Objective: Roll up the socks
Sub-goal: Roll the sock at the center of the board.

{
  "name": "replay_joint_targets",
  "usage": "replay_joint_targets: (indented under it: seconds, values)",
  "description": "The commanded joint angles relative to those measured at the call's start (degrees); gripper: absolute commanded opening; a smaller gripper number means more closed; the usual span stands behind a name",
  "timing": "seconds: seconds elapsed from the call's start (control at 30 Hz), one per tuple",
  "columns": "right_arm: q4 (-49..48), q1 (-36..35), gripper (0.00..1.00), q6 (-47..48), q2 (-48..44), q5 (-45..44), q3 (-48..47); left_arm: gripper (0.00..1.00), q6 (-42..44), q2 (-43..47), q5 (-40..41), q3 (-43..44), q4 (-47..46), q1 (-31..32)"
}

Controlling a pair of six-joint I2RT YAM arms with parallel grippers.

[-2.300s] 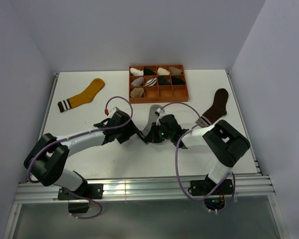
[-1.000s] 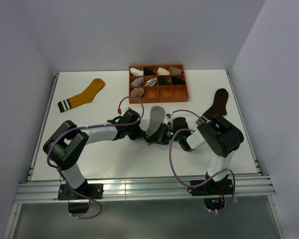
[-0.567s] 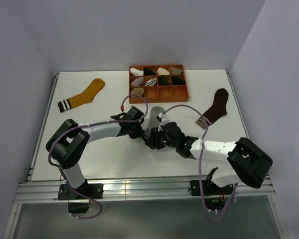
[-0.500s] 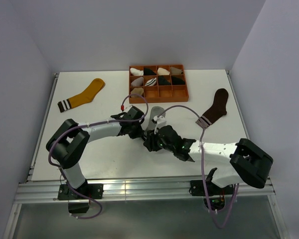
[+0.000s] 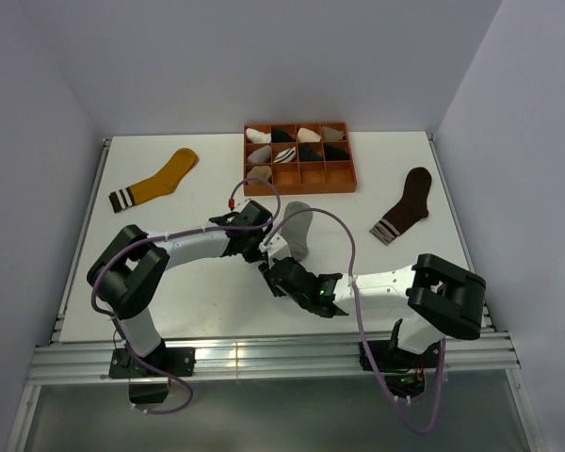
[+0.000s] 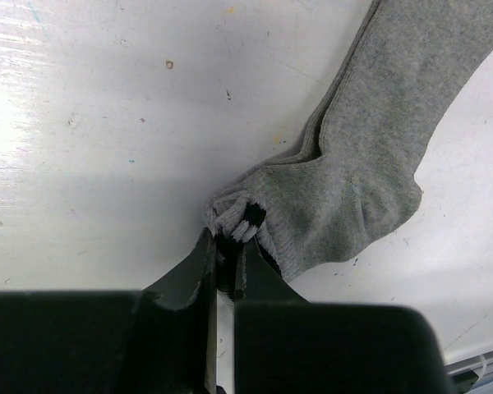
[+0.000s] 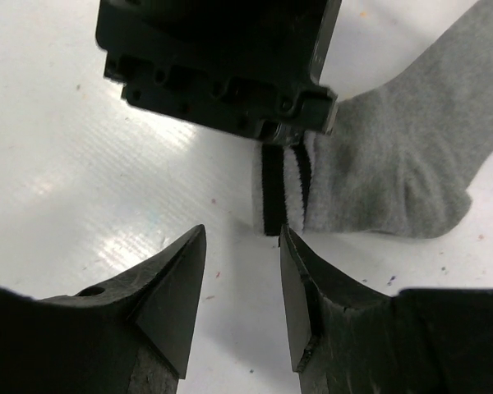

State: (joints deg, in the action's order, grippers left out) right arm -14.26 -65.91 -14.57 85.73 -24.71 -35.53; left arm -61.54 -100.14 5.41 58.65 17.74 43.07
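I should hold the sock's free striped end [image 7: 283, 215] with my right gripper while my left gripper, which pinches one end of the sock's bunched cuff [image 6: 241, 217], takes hold again.
The grey sock [image 5: 298, 224] lies mid-table, its foot pointing away. My left gripper [image 5: 261, 247] is shut on its striped cuff, and the left wrist view shows the left gripper [image 6: 226, 240] pinching the bunched cuff of the grey sock [image 6: 370, 164]. Just short of that cuff my right gripper [image 5: 271, 270] stands open. In the right wrist view the right gripper [image 7: 242, 238] has only bare table between its fingers, with the grey sock [image 7: 386, 172] and its cuff right ahead. The mustard-yellow sock [image 5: 155, 181] lies flat at far left and the dark brown sock [image 5: 405, 205] at right.
An orange compartment tray [image 5: 350, 175] with small sock bundles stands at the back centre. The left gripper's black body [image 7: 222, 57] fills the top of the right wrist view, close to my right fingers. Both arms' cables loop over the table's middle.
My right gripper has opened, let go of the grey sock and drawn back toward the near edge. The left gripper has closed on the cuff.
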Motion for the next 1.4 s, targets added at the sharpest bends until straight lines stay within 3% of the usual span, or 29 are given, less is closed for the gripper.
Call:
replay_joint_targets:
  seconds: [0.0,0.3,0.67,0.77,0.8,0.87,0.93,1.17,1.37]
  values:
    - [-2.44,-0.80,0.49,3.40,1.27,-6.48,-3.14,0.00,2.21,-1.02,0.83,0.23,4.85,0.35]
    - [-2.26,-0.89,0.48,4.64,7.34,-7.28,-5.52,0.00,2.56,-1.38,0.48,0.50,4.94,0.35]
    - [-1.74,-0.89,0.37,2.88,15.34,-10.44,-6.04,0.00,2.74,-2.08,-1.28,0.50,3.97,0.35]
    - [0.45,-0.71,0.28,1.65,17.36,-12.29,-7.36,0.00,2.83,-1.64,-1.54,0.32,3.89,0.26]
    - [1.77,-0.45,0.14,0.69,17.54,-12.21,-7.62,0.00,2.83,-1.64,-1.54,0.32,3.88,0.35]
    - [1.78,0.60,0.03,0.07,16.67,-10.28,-6.93,0.01,2.65,-1.03,-1.46,-0.03,3.89,0.35]
    - [0.99,2.61,0.00,-0.72,14.56,-5.04,-5.70,0.06,2.39,-0.24,-1.02,-0.55,3.53,0.35]
    - [2.30,11.83,0.00,-6.08,5.50,18.24,-2.27,0.53,-2.00,6.08,1.62,-3.98,0.81,-0.62]
    - [0.55,18.26,0.00,-12.23,4.53,32.51,-0.16,0.70,-7.18,11.26,3.11,-7.67,-1.64,-2.02]
